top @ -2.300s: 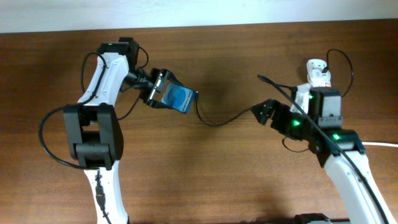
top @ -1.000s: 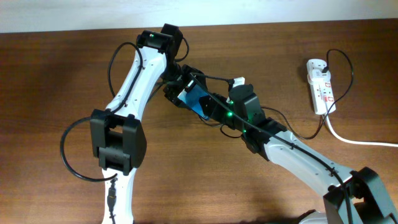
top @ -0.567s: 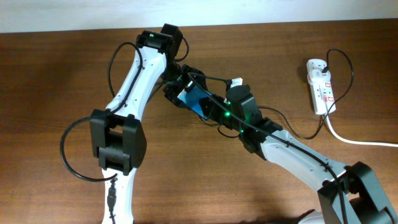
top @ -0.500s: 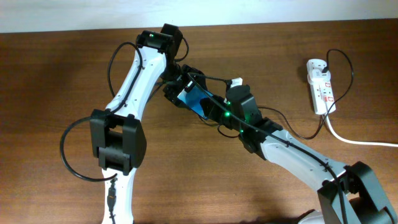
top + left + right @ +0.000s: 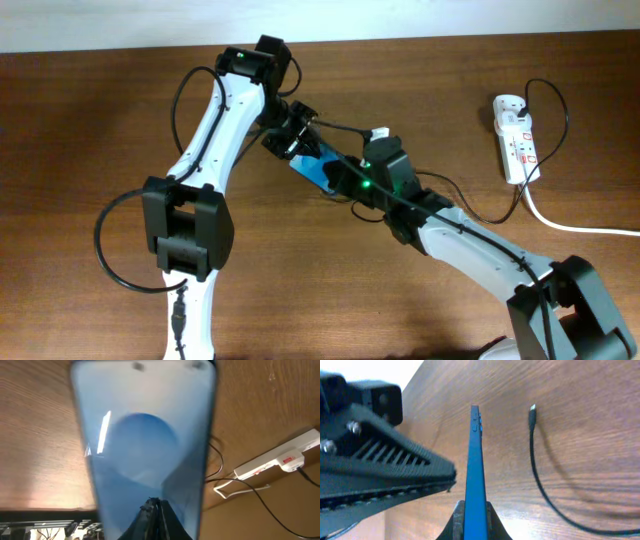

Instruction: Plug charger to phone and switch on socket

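Note:
The robot's right gripper holds the phone next to the loose cable, so the left gripper should take hold of the phone's free edge to leave the right gripper for the cable.
The phone hangs over the middle of the table, its blue screen filling the left wrist view. My right gripper is shut on it; the right wrist view shows its blue edge pinched between the fingers. My left gripper sits just up-left of the phone, its fingers pressed together on nothing, in front of the screen. The charger's black cable lies on the table beside the phone, its plug tip free. The socket lies at the far right.
The socket with a red switch also shows at the right of the left wrist view, with thin black cable near it. Its thick white cord runs off the right edge. The left arm's dark body stands close on the phone's left.
My right gripper has closed on the phone. My left gripper has let go of it, shut, and drawn back slightly up-left. The phone has shifted a little.

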Controlling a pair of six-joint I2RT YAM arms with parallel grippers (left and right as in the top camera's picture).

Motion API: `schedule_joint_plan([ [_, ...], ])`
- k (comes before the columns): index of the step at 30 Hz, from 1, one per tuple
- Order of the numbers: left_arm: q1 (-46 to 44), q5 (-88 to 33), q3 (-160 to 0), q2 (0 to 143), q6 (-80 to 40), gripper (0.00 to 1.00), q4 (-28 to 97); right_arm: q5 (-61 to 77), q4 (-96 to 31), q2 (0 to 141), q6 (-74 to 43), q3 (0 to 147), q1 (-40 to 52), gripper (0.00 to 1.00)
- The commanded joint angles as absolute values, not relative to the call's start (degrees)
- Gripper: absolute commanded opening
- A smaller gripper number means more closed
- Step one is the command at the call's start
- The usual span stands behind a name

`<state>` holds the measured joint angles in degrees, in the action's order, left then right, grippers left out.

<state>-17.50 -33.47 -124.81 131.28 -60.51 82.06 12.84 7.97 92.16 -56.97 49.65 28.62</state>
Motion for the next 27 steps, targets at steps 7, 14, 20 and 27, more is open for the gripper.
schedule_joint_plan([
  [7, -14.83, -49.45, -125.47, 130.37, -31.09, 0.07, 70.67, 16.05, 5.39, 86.15, -52.31, 50.28, 20.88, 0.04],
  [14, -14.15, -64.16, -125.47, 130.37, -26.02, 0.2, 62.78, 15.94, 2.59, 74.61, -52.49, 50.28, 15.22, 0.04],
  [20, -10.74, -77.17, -125.47, 130.37, -21.26, 0.47, 55.9, 15.22, 6.11, 73.87, -62.33, 50.28, 12.51, 0.04],
  [27, -9.96, -79.79, -125.47, 130.37, -21.43, 0.49, 53.12, 10.22, 17.37, 79.99, -94.94, 50.28, 12.71, 0.04],
])
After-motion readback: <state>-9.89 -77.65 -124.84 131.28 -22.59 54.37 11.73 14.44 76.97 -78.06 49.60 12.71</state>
